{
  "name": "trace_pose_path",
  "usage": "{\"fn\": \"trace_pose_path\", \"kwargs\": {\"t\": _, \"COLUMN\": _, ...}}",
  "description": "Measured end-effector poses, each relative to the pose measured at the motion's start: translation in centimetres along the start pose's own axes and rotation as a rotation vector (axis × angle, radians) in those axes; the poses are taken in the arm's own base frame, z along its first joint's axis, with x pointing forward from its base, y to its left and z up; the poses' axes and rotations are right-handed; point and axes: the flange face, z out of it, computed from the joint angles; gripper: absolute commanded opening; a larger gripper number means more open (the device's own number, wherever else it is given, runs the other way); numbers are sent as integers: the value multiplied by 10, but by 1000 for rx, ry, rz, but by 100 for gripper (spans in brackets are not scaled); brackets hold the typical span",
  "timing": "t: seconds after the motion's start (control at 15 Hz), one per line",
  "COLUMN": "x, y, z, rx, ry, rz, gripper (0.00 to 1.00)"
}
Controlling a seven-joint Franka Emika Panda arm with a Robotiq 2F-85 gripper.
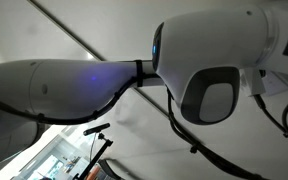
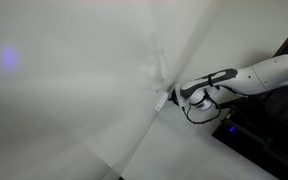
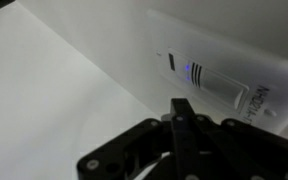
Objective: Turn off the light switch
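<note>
The gripper's closed fingers are aimed at the wall beside the light switch's lower edge (image 3: 189,88), so the robot should pull back and move in at the light switch's small dark slot (image 3: 171,62).
In the wrist view a white plastic wall box, the light switch (image 3: 216,82), sits on the white wall at the upper right. It has a raised long panel, a small dark slot and a tiny blue light. My gripper (image 3: 182,108) is shut, its black fingers pressed together into one tip that points at the switch's lower edge, just short of it. I cannot tell if the tip touches. In an exterior view the arm reaches from the right and the gripper (image 2: 167,98) is at the white wall. In an exterior view (image 1: 209,90) the arm fills the frame and hides the switch.
White wall panels (image 2: 74,90) meet in a crease near the gripper. Black cables (image 2: 199,112) hang from the wrist. Dark equipment (image 2: 269,135) stands at the lower right under the arm.
</note>
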Motion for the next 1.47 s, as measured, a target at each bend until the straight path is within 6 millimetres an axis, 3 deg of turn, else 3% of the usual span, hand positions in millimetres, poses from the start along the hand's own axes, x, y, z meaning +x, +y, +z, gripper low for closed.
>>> {"fn": "trace_pose_path", "kwargs": {"t": 0.27, "x": 13, "y": 1, "z": 0, "rx": -72, "ry": -4, "rz": -27, "gripper": 0}}
{"fn": "trace_pose_path", "kwargs": {"t": 0.8, "x": -8, "y": -8, "z": -3, "rx": -153, "ry": -99, "rz": -63, "gripper": 0}}
{"fn": "trace_pose_path", "kwargs": {"t": 1.47, "x": -10, "y": -18, "z": -11, "rx": -123, "ry": -148, "rz": -7, "gripper": 0}}
